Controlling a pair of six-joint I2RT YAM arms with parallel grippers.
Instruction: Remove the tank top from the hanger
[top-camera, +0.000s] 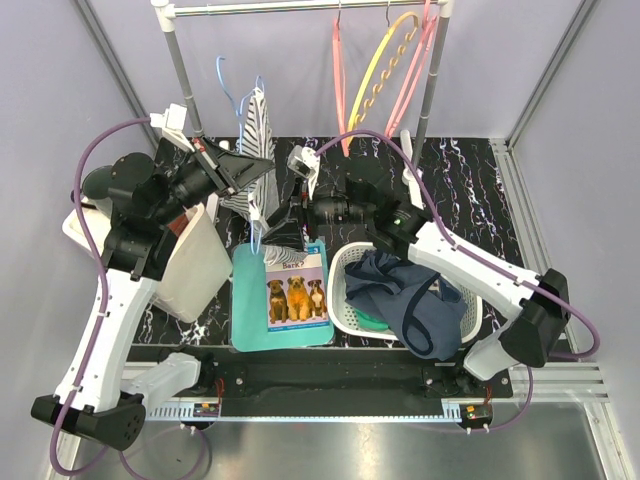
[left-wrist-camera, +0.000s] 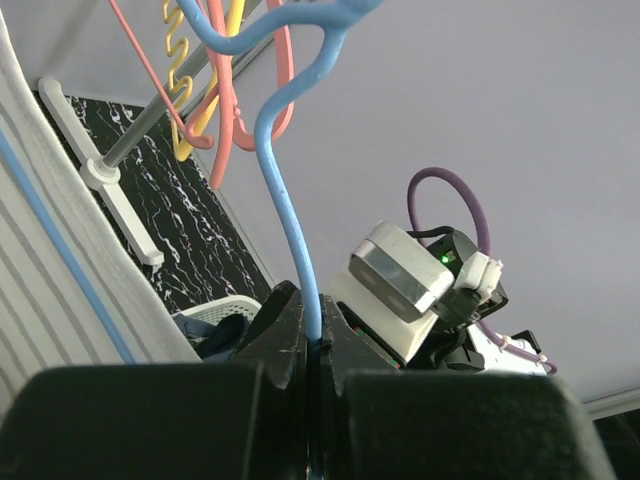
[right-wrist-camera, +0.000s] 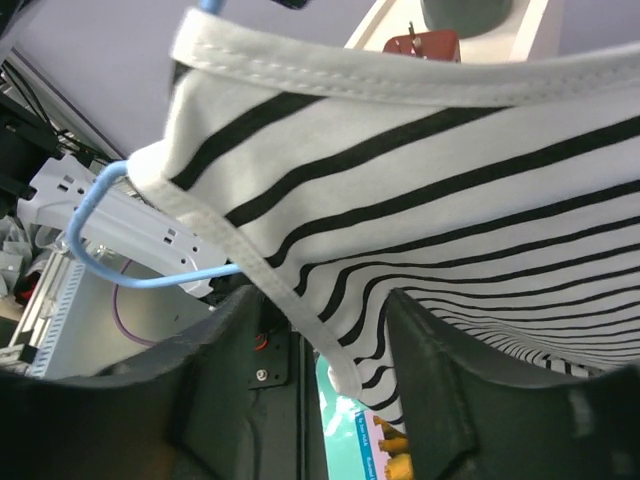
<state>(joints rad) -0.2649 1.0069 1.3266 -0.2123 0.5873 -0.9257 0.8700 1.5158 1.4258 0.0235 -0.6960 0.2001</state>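
The hanger's end (right-wrist-camera: 80, 238) sticks out past the tank top's edge. Next, my right gripper pinches that edge (right-wrist-camera: 318, 338) first, before my left gripper pulls the hanger away.
A white tank top with black stripes (top-camera: 257, 128) hangs on a blue wire hanger (top-camera: 226, 88) in front of the rack, left of centre. My left gripper (top-camera: 238, 166) is shut on one arm of the hanger; in the left wrist view the blue wire (left-wrist-camera: 290, 220) runs down into the closed gripper (left-wrist-camera: 312, 325). My right gripper (top-camera: 276, 215) is at the garment's lower end. In the right wrist view the right gripper (right-wrist-camera: 320, 400) stands open, and the tank top (right-wrist-camera: 450, 180) droops with its hem between the fingers. The hanger's end (right-wrist-camera: 165, 280) sticks out at the left.
The clothes rack (top-camera: 300, 8) at the back carries pink hangers (top-camera: 340, 90) and a yellow one (top-camera: 385, 60). A white basket (top-camera: 345, 300) with dark blue clothes sits at front right, a teal mat with a dog picture (top-camera: 285, 295) in the middle, a white bin (top-camera: 195, 265) at left.
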